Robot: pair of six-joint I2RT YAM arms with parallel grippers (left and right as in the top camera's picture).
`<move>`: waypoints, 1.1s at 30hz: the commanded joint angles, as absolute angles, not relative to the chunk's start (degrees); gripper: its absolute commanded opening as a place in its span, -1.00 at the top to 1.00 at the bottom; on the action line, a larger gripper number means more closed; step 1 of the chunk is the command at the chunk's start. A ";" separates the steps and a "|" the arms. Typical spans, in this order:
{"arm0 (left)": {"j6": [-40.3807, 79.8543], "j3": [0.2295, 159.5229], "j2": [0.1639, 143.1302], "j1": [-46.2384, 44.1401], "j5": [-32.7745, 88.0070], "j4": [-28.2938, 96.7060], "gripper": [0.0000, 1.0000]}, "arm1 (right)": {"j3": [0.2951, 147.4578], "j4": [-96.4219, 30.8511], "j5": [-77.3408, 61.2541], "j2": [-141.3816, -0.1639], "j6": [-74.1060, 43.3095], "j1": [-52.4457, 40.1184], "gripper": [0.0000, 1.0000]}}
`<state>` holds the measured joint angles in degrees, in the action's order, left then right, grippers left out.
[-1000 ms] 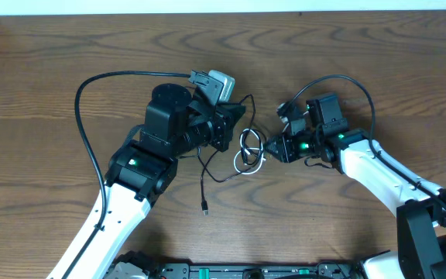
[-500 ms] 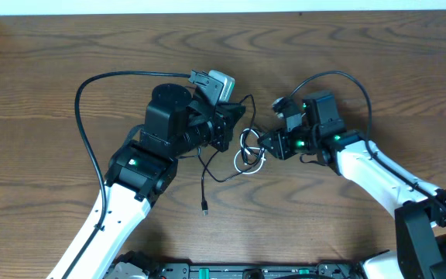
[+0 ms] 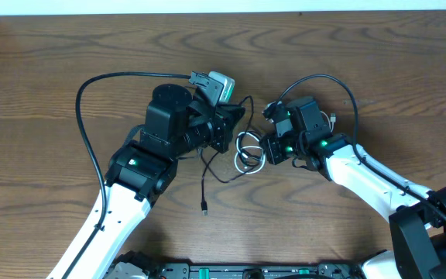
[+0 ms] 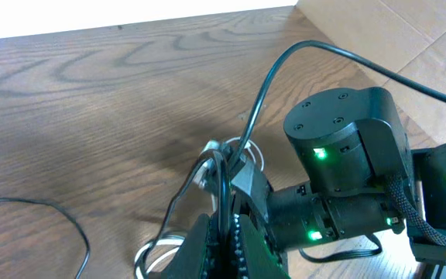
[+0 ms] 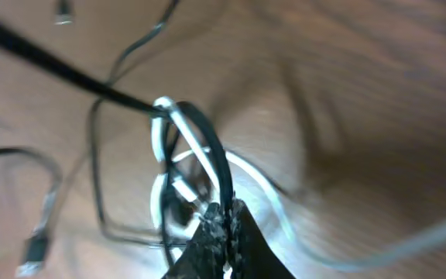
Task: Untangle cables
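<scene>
The white cord loops (image 5: 165, 110) around the piece of black cord between my grippers. Because of this, my left gripper next opens and grabs the black and white loops (image 3: 252, 157) next to my right gripper.
A thin white cord (image 3: 244, 160) lies coiled on the table between my two grippers, tangled with a thin black cord (image 3: 215, 173) whose plug end (image 3: 205, 208) trails toward the front. My left gripper (image 3: 236, 118) is at the coil's left side, shut on a strand of the black cord (image 4: 223, 186). My right gripper (image 3: 262, 147) is at the coil's right edge, shut on a black strand (image 5: 221, 174) above the white loops (image 5: 165, 136). In the left wrist view the left gripper (image 4: 224, 226) points at the right arm (image 4: 347, 178).
Thick black robot cables (image 3: 84, 132) arc over the table: one left of the left arm, one above the right arm (image 3: 339, 81). A small plug (image 5: 33, 252) lies at the right wrist view's lower left. Cardboard (image 4: 409, 39) stands beyond the table edge.
My right gripper has moved left toward the left gripper, and the coil it holds has shifted slightly with it. The left arm has not moved.
</scene>
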<state>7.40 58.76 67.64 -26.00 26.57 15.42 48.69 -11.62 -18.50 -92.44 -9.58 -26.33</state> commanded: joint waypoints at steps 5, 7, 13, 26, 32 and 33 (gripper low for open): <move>6.44 59.27 68.58 -26.11 25.08 16.08 0.85 | 48.95 -13.39 -8.95 -92.97 -10.96 -26.59 0.98; 6.44 59.27 69.30 -26.11 22.92 16.49 0.84 | 48.95 -13.54 -9.02 -92.97 -12.23 -26.72 0.98; 6.48 59.27 74.11 -26.13 20.69 16.91 0.35 | 48.95 -13.56 -14.48 -92.97 -12.80 -26.72 0.98; 9.08 59.27 86.08 -26.13 25.04 17.12 0.35 | 48.95 -13.54 -15.81 -92.97 -12.80 -26.72 0.98; 9.08 59.27 90.85 -26.13 25.04 17.56 0.23 | 48.95 -13.54 -15.81 -92.97 -12.80 -26.72 0.98; 9.08 59.27 91.61 -26.13 25.04 17.82 0.17 | 48.95 -13.54 -15.81 -92.97 -12.80 -26.72 0.98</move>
<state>8.99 58.76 89.78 -26.00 24.10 17.15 48.69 -13.52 -15.07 -92.44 -12.01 -26.33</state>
